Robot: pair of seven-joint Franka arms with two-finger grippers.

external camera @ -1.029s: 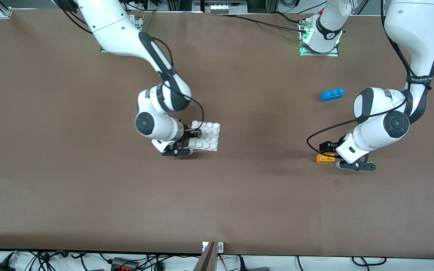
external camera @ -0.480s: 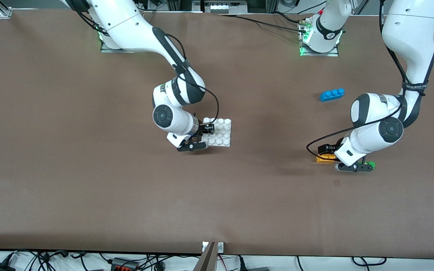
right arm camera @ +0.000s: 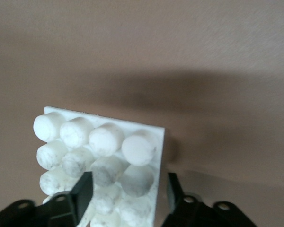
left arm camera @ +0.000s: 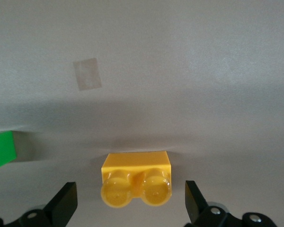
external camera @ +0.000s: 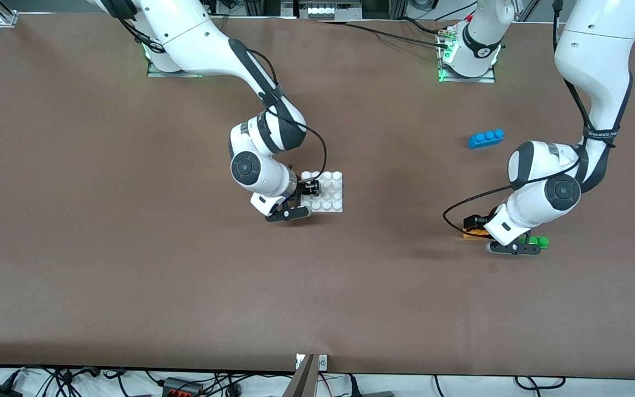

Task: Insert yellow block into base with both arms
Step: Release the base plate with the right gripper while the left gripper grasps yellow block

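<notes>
I should move my right gripper out of the way before my left gripper brings the yellow block (left arm camera: 136, 176) to the white base's studs (external camera: 328, 194), because my right gripper is hanging over them.
The yellow block (external camera: 473, 234) lies on the table, studs up, at the left arm's end. My left gripper (external camera: 478, 225) is low over it and open. In the left wrist view the block (left arm camera: 136, 177) sits between the two fingertips with a gap on each side of my left gripper (left arm camera: 130, 201). My right gripper (external camera: 306, 193) is open around an edge of the white studded base (external camera: 329, 193) near the table's middle, having let it go. In the right wrist view the base (right arm camera: 99, 142) lies flat on the table, with a gap between its edge and the right-hand finger of my right gripper (right arm camera: 128, 191).
A green brick (external camera: 539, 241) lies beside the yellow block, partly under the left wrist; it also shows in the left wrist view (left arm camera: 0, 150). A blue three-stud brick (external camera: 485, 138) lies farther from the front camera. A small tape patch (external camera: 493, 268) is on the table.
My right gripper has carried the base toward the left arm's end of the table. My left wrist has shifted slightly over the yellow block, uncovering the green brick.
</notes>
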